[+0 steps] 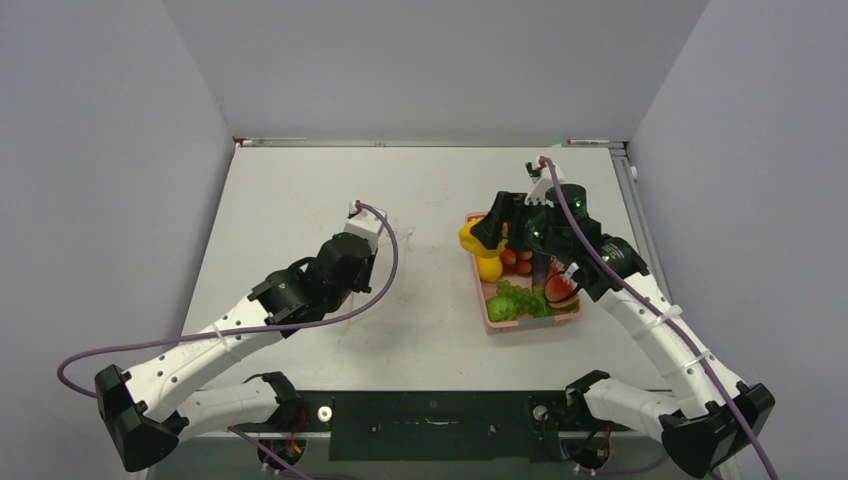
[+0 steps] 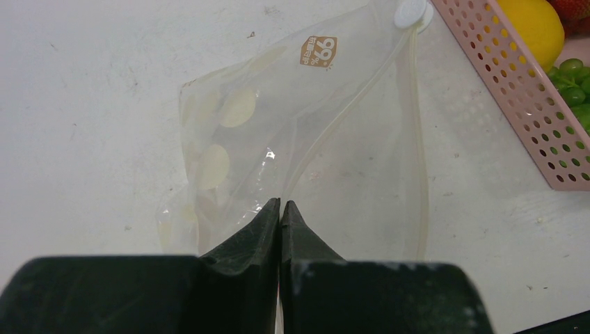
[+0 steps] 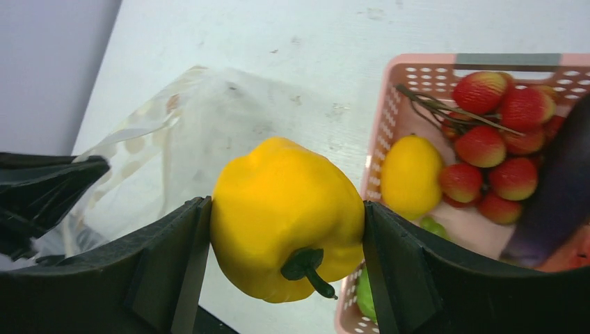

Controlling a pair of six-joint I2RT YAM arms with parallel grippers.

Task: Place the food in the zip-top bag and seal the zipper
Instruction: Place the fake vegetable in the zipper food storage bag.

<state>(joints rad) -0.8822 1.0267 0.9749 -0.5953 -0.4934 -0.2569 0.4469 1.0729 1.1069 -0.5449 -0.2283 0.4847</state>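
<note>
My right gripper should keep going into the gap and let go of the yellow pepper, as my left gripper is holding the bag opening's upper edge away from its lower edge.
The clear zip-top bag lies on the white table with its mouth lifted. My left gripper is shut on its mouth edge, where the zipper strip runs up to a white slider. A yellow toy pepper sits stem-down between the fingers of my right gripper, held above the table between the bag and the pink basket. The other food is in the basket: a lemon, strawberries, a dark eggplant and green grapes.
The pink basket stands right of centre, just right of the bag's slider end. My left arm reaches in from the lower left. Grey walls close the table at the back and both sides.
</note>
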